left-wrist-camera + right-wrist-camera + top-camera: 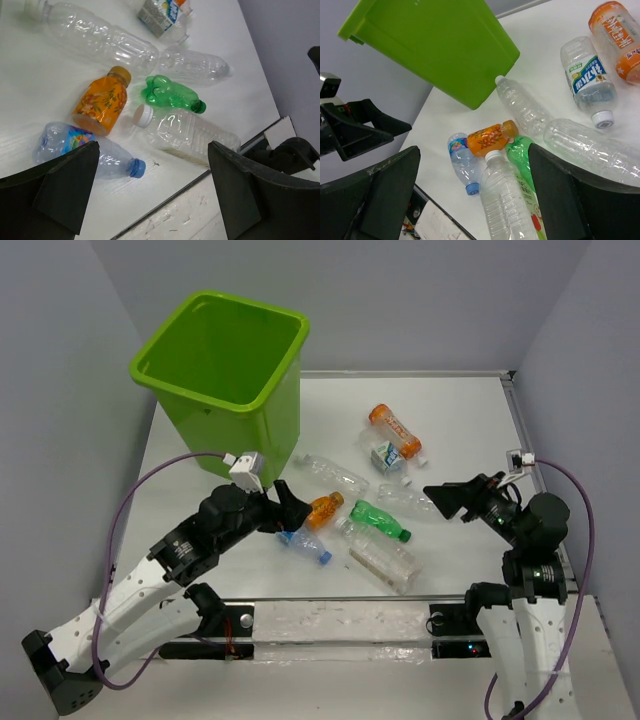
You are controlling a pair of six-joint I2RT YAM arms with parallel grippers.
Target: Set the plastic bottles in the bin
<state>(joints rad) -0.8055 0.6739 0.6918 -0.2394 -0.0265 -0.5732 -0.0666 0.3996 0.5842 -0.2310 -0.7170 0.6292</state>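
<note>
My left gripper should go on moving down with its fingers open, as the blue-capped bottle's base points away from the cluster of bottles, until the fingers are on both sides of that base before they close.
The lime-green bin stands at the back left and also shows in the right wrist view. Several plastic bottles lie on the white table. A small orange bottle, a blue-capped bottle, a green bottle and a clear white-capped bottle lie in a cluster. My left gripper is open and empty, raised well above the blue-capped bottle and the small orange bottle. My right gripper is open and empty, raised to the right of the cluster.
Two clear bottles lie behind the cluster. A large orange-labelled bottle and a blue-and-white-labelled bottle lie farther back. The table's near edge runs slantwise between the fingers in the left wrist view. Grey walls stand on both sides.
</note>
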